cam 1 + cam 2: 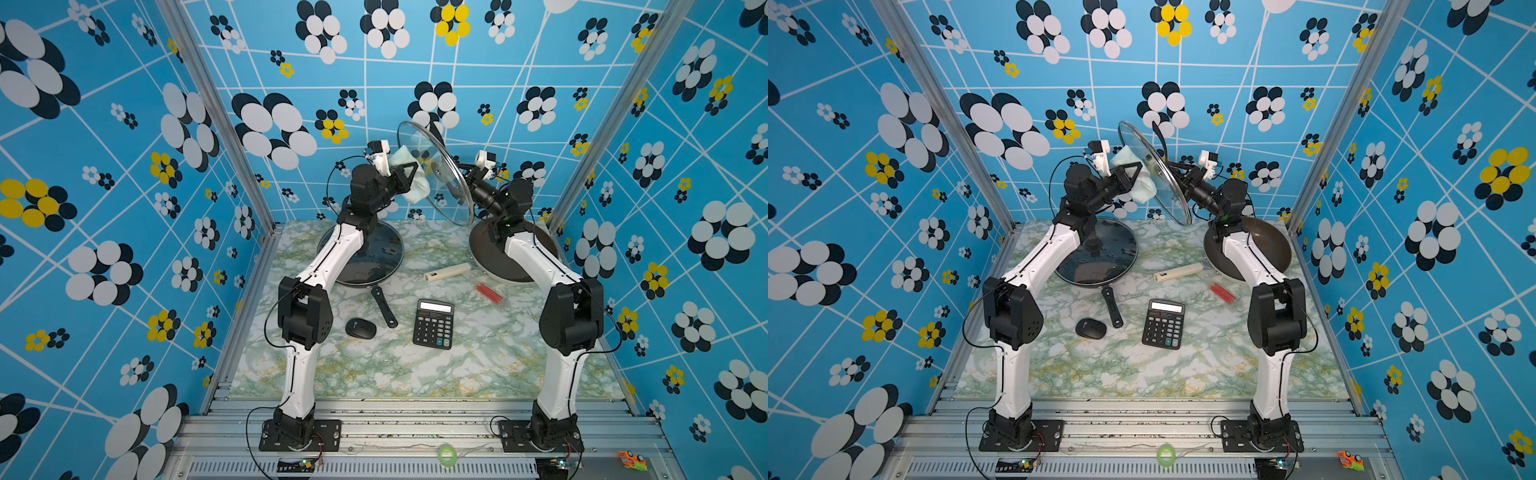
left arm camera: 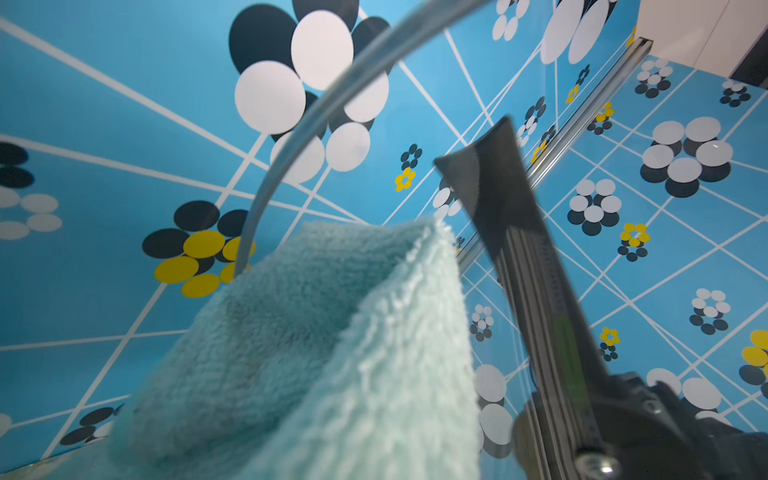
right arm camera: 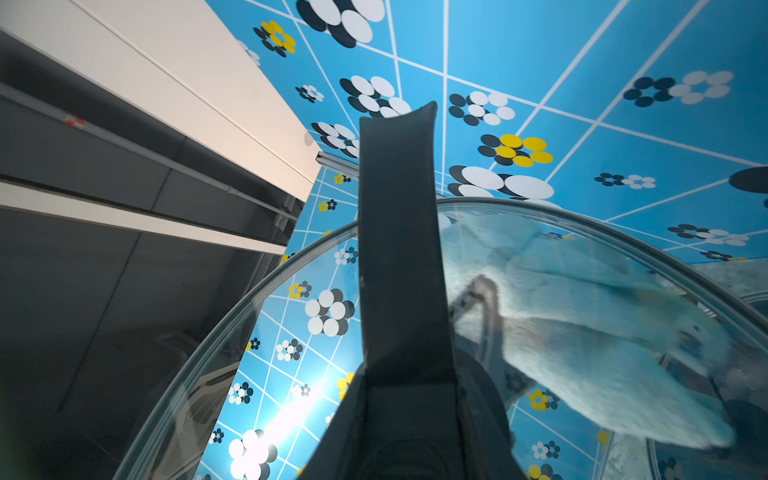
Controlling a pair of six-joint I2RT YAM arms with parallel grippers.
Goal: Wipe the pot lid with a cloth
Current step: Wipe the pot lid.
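Observation:
Next, I turn the lid's handle side toward the cloth with my right gripper, because the cloth touches the lid's inner side (image 1: 416,185) while the lid's black handle points away from my left gripper.
A clear glass pot lid (image 1: 448,185) (image 1: 1168,189) is held tilted on edge high above the back of the table. My right gripper (image 1: 461,172) (image 1: 1177,172) is shut on its black handle (image 3: 399,249) from the right side. My left gripper (image 1: 409,170) (image 1: 1133,170) is shut on the pale mint-green cloth (image 1: 417,191) (image 1: 1144,189), which presses against the lid's left face. In the left wrist view the cloth (image 2: 332,332) hides both jaws, with the lid's rim (image 2: 291,145) curving behind it. In the right wrist view the cloth (image 3: 582,332) shows through the glass.
On the marble table stand a dark frying pan (image 1: 365,253) at the back left and a brown pan (image 1: 536,262) with a cream handle (image 1: 446,272) at the back right. Nearer lie a red packet (image 1: 489,293), a black calculator (image 1: 433,324) and a black mouse (image 1: 360,328).

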